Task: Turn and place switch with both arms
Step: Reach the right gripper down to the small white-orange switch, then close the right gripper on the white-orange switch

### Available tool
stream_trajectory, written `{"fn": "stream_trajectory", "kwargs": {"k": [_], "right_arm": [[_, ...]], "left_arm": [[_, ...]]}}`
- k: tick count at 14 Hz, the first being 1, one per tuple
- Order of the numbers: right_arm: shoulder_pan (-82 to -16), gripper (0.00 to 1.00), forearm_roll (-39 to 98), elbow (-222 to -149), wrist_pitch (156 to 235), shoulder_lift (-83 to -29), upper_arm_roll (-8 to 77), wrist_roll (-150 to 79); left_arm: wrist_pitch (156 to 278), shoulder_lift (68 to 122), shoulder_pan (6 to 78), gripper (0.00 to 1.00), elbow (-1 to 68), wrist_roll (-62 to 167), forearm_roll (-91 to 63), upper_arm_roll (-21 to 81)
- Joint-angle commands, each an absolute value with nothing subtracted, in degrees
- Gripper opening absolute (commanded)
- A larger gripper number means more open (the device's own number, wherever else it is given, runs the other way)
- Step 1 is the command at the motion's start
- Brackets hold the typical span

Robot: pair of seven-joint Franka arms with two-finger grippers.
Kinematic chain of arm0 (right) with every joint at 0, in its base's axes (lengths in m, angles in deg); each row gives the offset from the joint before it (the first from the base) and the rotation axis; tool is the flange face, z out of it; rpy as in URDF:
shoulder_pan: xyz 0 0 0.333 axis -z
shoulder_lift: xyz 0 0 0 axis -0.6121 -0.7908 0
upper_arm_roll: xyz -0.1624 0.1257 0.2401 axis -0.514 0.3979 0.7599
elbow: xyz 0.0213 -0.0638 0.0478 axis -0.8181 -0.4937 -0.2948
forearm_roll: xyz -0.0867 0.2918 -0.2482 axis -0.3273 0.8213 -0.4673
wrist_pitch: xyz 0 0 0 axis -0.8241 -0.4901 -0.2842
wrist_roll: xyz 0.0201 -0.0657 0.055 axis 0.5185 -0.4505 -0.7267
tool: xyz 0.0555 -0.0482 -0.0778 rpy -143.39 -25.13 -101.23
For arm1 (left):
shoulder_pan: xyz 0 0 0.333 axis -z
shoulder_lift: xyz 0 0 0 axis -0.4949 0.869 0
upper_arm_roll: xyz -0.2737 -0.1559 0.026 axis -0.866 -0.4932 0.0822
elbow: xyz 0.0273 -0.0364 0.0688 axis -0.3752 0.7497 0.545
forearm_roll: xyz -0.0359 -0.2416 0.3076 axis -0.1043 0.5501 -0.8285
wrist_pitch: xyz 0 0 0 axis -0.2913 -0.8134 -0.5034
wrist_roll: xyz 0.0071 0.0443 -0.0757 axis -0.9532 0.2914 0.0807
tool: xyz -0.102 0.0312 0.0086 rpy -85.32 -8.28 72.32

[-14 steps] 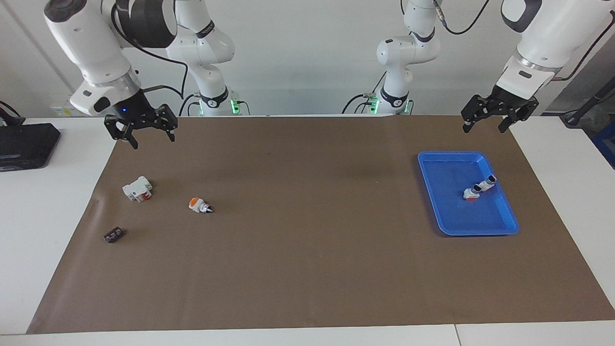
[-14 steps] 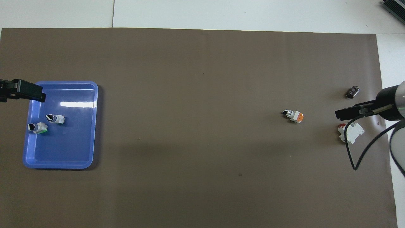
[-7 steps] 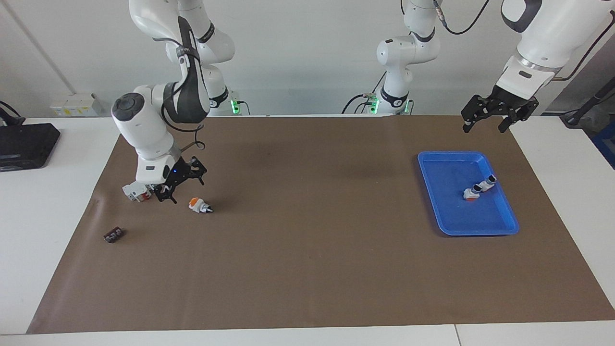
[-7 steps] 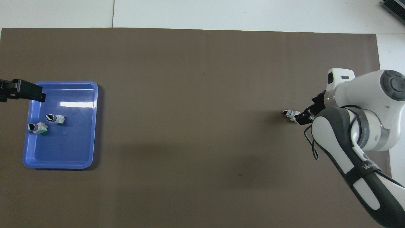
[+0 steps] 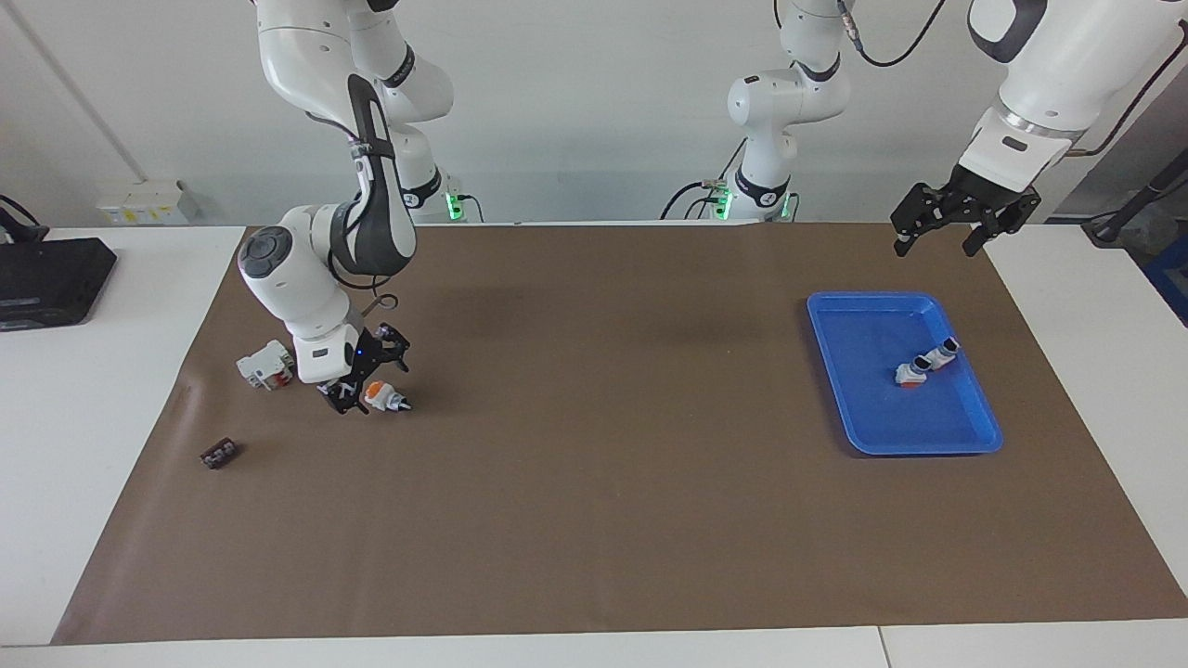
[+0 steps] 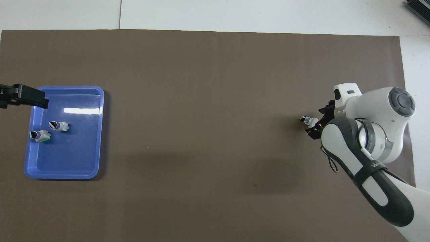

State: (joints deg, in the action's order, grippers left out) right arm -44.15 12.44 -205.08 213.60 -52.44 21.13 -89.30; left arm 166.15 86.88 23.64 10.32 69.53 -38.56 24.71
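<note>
My right gripper is going to carry the switch by its white-orange body. The switch's black-and-silver tip [image 6: 303, 119] is joined to that body, so the whole switch [image 6: 310, 121] will come along.
The switch [image 5: 383, 397], white with an orange section and a black-and-silver tip, lies on the brown mat toward the right arm's end; it also shows in the overhead view [image 6: 308, 120]. My right gripper [image 5: 369, 377] is low at the switch, open, with one finger on each side of its orange body; it also shows in the overhead view [image 6: 319, 121]. My left gripper [image 5: 937, 243] is open and empty, held up in the air by the blue tray [image 5: 965, 438]. The left arm waits.
The blue tray [image 6: 63, 174] holds two other small switches [image 5: 937, 355] [image 5: 910, 374]. A larger white block with a red part [image 5: 264, 364] sits beside the right gripper. A tiny dark piece [image 5: 220, 454] lies farther out. A black box [image 5: 46, 278] sits off the mat.
My right arm has swung down from above the mat's edge to the switch, and its open fingers now straddle it. The switch and the left arm have not moved.
</note>
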Motion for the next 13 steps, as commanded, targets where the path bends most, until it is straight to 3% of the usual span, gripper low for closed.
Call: {"fn": "stream_trajectory", "kwargs": {"k": [1, 8, 13], "right_arm": [[-43.37, 0.96, 14.03, -207.38, 215.83, -51.79, 21.35, -92.68], [-42.49, 0.69, 14.03, -208.0, 218.55, -51.97, 21.35, -94.61], [-43.01, 0.68, 14.03, -208.0, 219.78, -53.02, 21.35, -94.0]], "left_arm": [[167.04, 85.11, 23.25, 1.0, 12.49, 69.9, -39.29, 24.63], [167.04, 85.11, 23.33, 1.0, 12.49, 69.9, -39.29, 24.63], [167.04, 85.11, 23.25, 1.0, 12.49, 69.9, -39.29, 24.63]]}}
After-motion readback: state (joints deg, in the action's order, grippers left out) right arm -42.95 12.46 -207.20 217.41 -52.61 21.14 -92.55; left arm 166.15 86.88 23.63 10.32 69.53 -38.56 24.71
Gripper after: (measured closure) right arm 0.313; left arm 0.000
